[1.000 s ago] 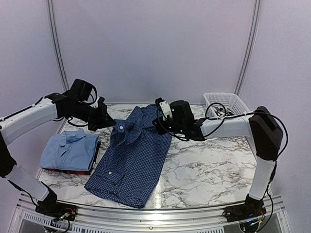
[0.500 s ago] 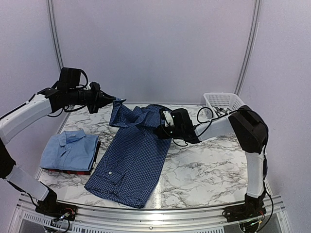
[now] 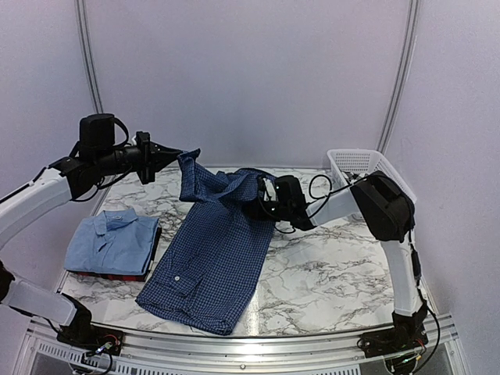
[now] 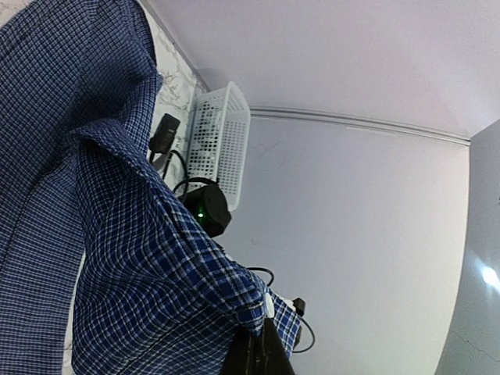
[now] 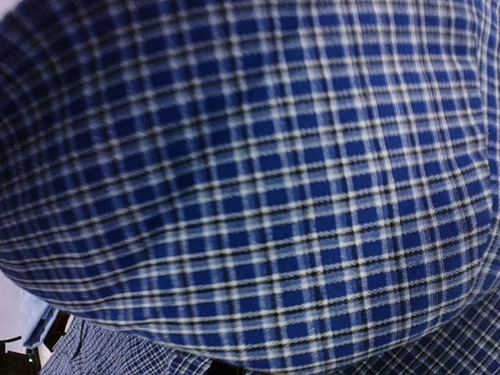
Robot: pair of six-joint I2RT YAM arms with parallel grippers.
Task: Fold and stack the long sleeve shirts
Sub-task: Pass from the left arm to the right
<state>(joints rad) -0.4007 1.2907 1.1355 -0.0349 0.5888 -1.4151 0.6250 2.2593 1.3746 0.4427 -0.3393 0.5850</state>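
My left gripper is holding the sleeve's end beyond the shirt's side edge (image 3: 192,211), so next my right gripper takes over that sleeve end (image 3: 188,166) and raises it above the shirt.
The navy checked shirt (image 3: 211,258) lies lengthwise on the marble table (image 3: 336,266), with its top end pulled up off the surface. My left gripper (image 3: 179,155) is shut on the shirt's top left corner and holds it in the air; in the left wrist view the black fingertips (image 4: 259,344) pinch the checked cloth (image 4: 141,266). My right gripper (image 3: 261,205) sits low at the shirt's top right edge, shut on the cloth. Navy cloth (image 5: 250,187) fills the right wrist view and hides the fingers. A folded light blue shirt (image 3: 112,239) rests on a dark red shirt (image 3: 117,275) at the left.
A white lattice basket (image 3: 361,165) stands at the back right corner, also seen in the left wrist view as the basket (image 4: 219,141). Cables hang from the right arm (image 3: 373,205), which reaches low across the table's back.
My left gripper has risen and drawn back left, lifting the navy shirt's top left corner off the table. My right gripper has dropped onto the top right edge and shut.
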